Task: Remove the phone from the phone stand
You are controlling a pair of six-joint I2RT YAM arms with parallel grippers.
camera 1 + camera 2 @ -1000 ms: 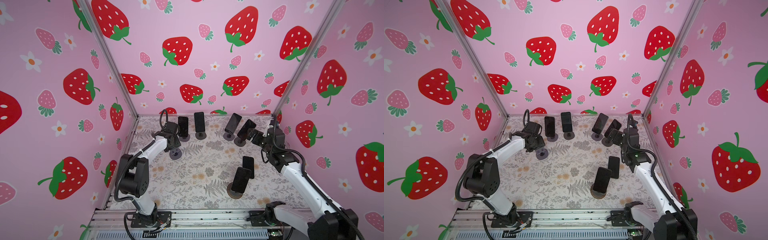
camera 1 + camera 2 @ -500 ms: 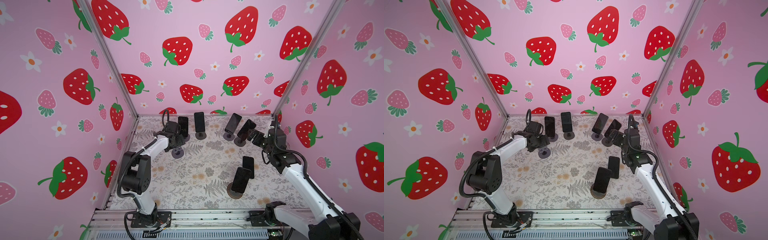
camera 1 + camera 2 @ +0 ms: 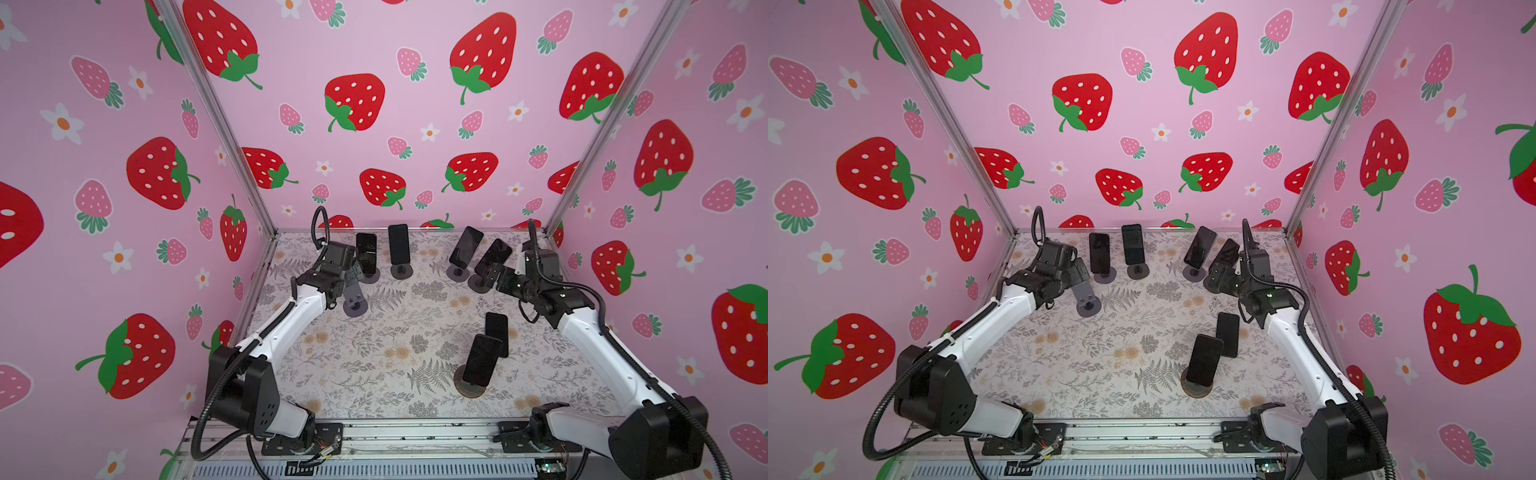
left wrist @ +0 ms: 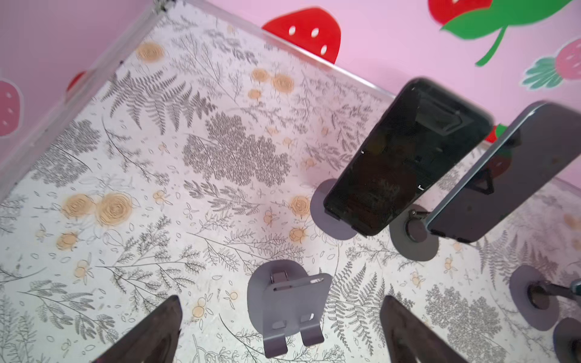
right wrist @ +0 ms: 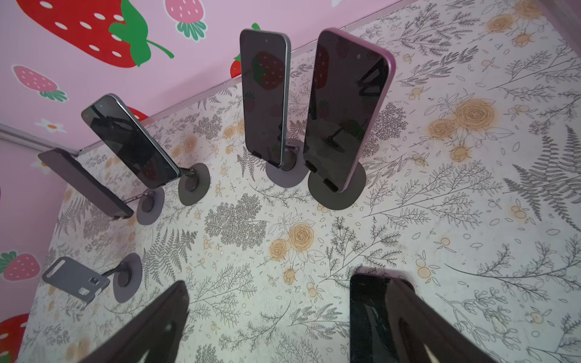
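The phone stand (image 3: pixel 353 299) under my left gripper is empty, so I should bring my right gripper back toward the rail and pick the phone off the front stand (image 3: pixel 481 360).
Several dark phones lean on grey phone stands along the back, among them one at the left (image 3: pixel 366 253) and a pink-edged one (image 5: pixel 345 110). Another phone (image 3: pixel 482 359) stands on a stand near the front. A further phone (image 3: pixel 497 334) lies flat on the mat, partly behind a finger (image 5: pixel 408 314) in the right wrist view. An empty grey phone stand (image 3: pixel 355 301) (image 4: pixel 292 308) sits below my left gripper (image 3: pixel 353 277) (image 4: pixel 281 301), which is open, its fingers either side of the stand and apart from it. My right gripper (image 3: pixel 492 276) (image 5: pixel 283 286) is open and holds nothing.
The floral mat (image 3: pixel 374 353) is boxed in by pink strawberry walls on the left, back and right. A metal rail (image 3: pixel 395 432) with both arm bases runs along the front. Round stand bases (image 4: pixel 413 237) crowd the back strip.
My left gripper was shut at the empty stand and now stands open over it. The right arm has shifted only slightly.
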